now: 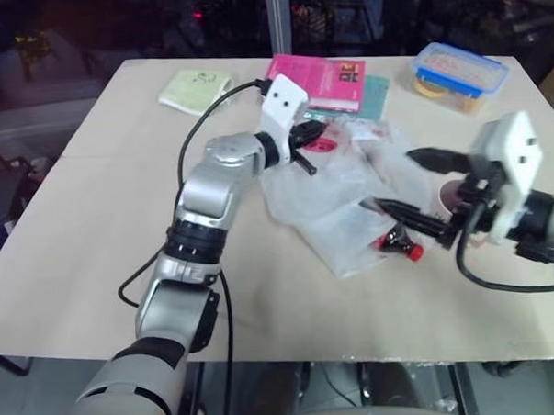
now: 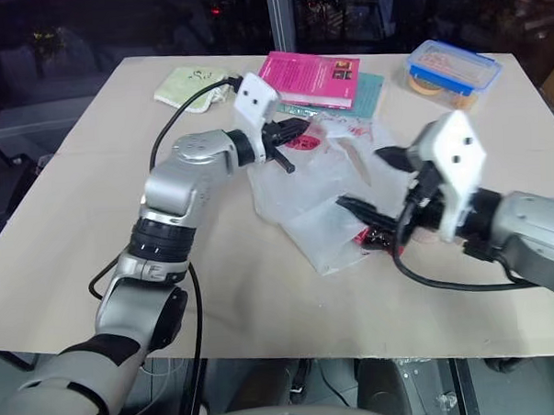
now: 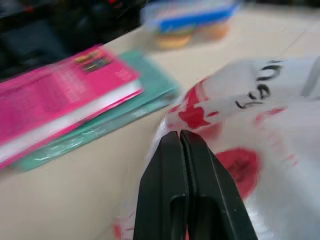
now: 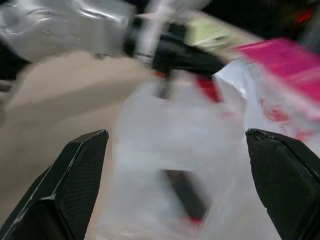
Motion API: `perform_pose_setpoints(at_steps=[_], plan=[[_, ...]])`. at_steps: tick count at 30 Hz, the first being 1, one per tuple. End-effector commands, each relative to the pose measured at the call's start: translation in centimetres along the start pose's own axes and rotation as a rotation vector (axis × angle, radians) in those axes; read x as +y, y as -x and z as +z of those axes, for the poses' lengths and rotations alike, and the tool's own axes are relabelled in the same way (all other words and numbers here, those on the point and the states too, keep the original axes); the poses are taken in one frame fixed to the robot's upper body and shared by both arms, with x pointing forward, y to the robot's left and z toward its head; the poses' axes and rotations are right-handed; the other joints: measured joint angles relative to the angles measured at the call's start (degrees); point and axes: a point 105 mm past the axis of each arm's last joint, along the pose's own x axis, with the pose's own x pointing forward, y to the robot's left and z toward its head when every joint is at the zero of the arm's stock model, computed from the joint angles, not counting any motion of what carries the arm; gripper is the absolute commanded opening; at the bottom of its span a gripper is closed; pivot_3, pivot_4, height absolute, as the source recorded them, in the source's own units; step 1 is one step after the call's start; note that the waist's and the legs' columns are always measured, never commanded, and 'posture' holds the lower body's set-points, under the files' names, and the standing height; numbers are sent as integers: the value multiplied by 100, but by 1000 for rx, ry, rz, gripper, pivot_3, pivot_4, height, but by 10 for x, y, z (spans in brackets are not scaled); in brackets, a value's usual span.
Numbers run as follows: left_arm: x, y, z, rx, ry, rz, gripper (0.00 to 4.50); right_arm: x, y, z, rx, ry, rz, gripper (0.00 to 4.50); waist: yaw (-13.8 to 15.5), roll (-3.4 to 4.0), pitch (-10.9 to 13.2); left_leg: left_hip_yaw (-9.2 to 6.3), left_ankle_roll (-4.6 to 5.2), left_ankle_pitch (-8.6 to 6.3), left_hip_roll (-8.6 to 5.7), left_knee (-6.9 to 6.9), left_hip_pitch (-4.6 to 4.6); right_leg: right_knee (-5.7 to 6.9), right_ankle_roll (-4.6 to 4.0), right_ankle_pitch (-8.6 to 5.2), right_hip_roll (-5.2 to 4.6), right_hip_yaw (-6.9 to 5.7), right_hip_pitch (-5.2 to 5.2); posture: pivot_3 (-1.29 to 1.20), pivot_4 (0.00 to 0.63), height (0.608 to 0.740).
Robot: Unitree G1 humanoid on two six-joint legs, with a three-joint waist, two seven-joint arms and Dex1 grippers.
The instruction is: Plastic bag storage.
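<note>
The thin film (image 1: 341, 245) is crumpled and limp, so the plastic bag (image 1: 318, 198) will sag loosely around the mug when I carry the mug inside.
The plastic bag (image 1: 336, 200), thin translucent white with red print, lies crumpled on the middle of the table. My left gripper (image 1: 304, 144) is at the bag's far left edge, its fingers (image 3: 181, 165) pressed together and shut on a fold of the film by a red patch. My right gripper (image 1: 414, 188) hangs open over the bag's right side, one finger (image 1: 431, 159) high and the other finger (image 1: 397, 213) low above the film, with nothing between them. A small dark cola bottle with a red cap sticks out of the bag near the lower finger.
A pink book (image 1: 317, 82) lies on a teal one (image 1: 376, 95) just behind the bag. A pale green folded cloth (image 1: 195, 89) sits at the back left, a blue-lidded clear box (image 1: 460, 74) at the back right. The wooden table (image 1: 95, 252) ends close in front.
</note>
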Motion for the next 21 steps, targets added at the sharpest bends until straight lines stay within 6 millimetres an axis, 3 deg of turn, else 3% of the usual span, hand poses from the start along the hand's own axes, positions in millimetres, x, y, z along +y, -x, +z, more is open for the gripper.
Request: perform_pose_setpoints(at_steps=[1,2,4,5,7,12,21], plan=[[-7,26,35,-129,115,-128,37,-11,33,-12,139,100,-173,4500,34,-1,-1,0,0,0,0,1,-2,0,1,1,0,-1,0,0,150,740],[-8,32,37,-134,138,-155,553,-14,42,-20,187,89,-215,4500,41,-2,-1,-3,0,0,1,2,-4,-1,1,1,2,-4,-1,0,150,740],[-15,42,40,-123,126,-221,1134,-19,58,-37,258,54,-283,4500,52,-1,-1,-2,0,0,1,4,-2,1,1,1,3,-3,1,0,150,740],[-22,48,39,-103,110,-264,1737,-19,64,-46,299,47,-302,4500,46,-2,-2,-1,0,0,1,3,1,1,1,1,2,-2,4,0,150,740],[-43,62,30,-38,49,-393,2510,-24,79,-63,337,-16,-361,4500,47,-2,-4,7,0,0,0,5,8,4,2,1,2,7,8,0,150,740],[-82,76,6,89,-28,-604,2510,-26,99,-91,371,-100,-397,4500,110,1,-5,15,14,-9,1,-2,44,0,4,2,2,17,39,0,150,740],[-93,55,-8,97,-106,-642,2510,-59,83,-129,314,-138,-419,4500,100,3,-6,23,21,-10,16,10,56,-22,10,22,14,17,60,0,150,740]])
